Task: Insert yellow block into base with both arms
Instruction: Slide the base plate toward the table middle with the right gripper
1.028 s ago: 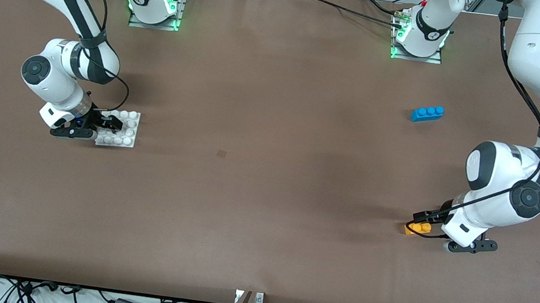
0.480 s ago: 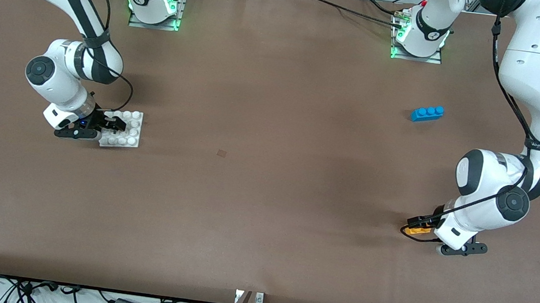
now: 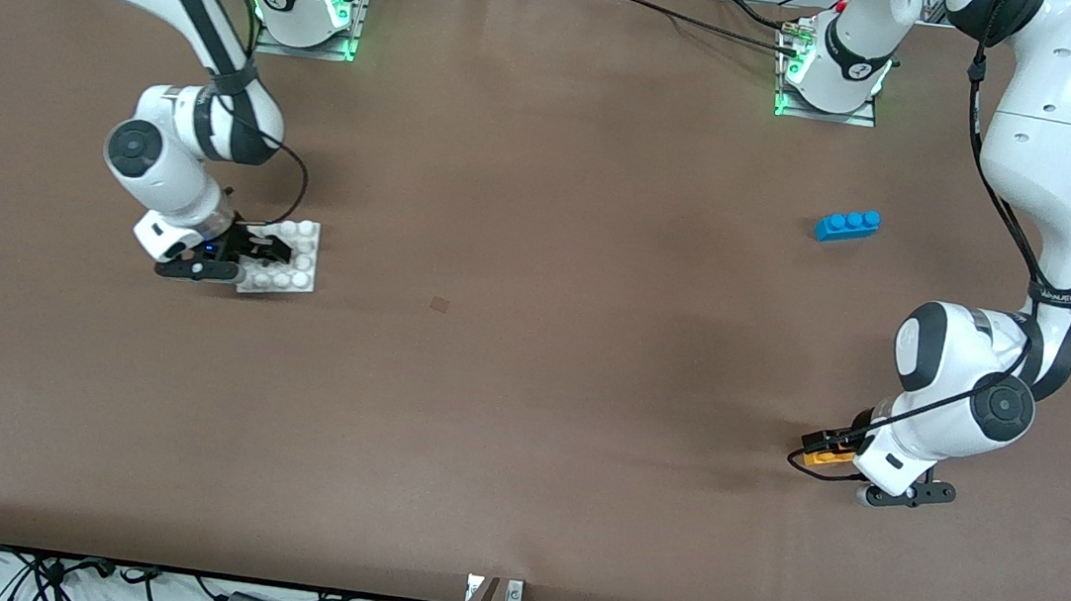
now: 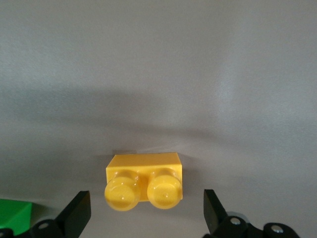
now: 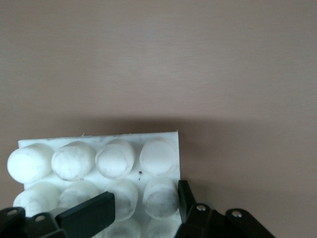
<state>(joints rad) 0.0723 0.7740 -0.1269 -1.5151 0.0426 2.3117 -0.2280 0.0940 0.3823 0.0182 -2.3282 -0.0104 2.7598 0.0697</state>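
Observation:
The white base is far from the yellow block. My right gripper should put the base in the middle of the table and move away before my left gripper puts the block in.
The yellow block lies on the table near the left arm's end, studs up. My left gripper is low over it and open. In the left wrist view the block sits between the two spread fingertips, with a gap on each side of my left gripper. The white base is near the right arm's end. My right gripper is shut on it. In the right wrist view my right gripper clamps two studs at the edge of the base.
A blue three-stud brick lies farther from the front camera than the yellow block, on the left arm's side of the table. A corner of a green brick shows beside the left gripper in the left wrist view. The arm bases stand along the table's back edge.
My right gripper has carried the base toward the middle of the table. My left arm has shifted slightly toward the right arm's end above the yellow block, which has stayed put.

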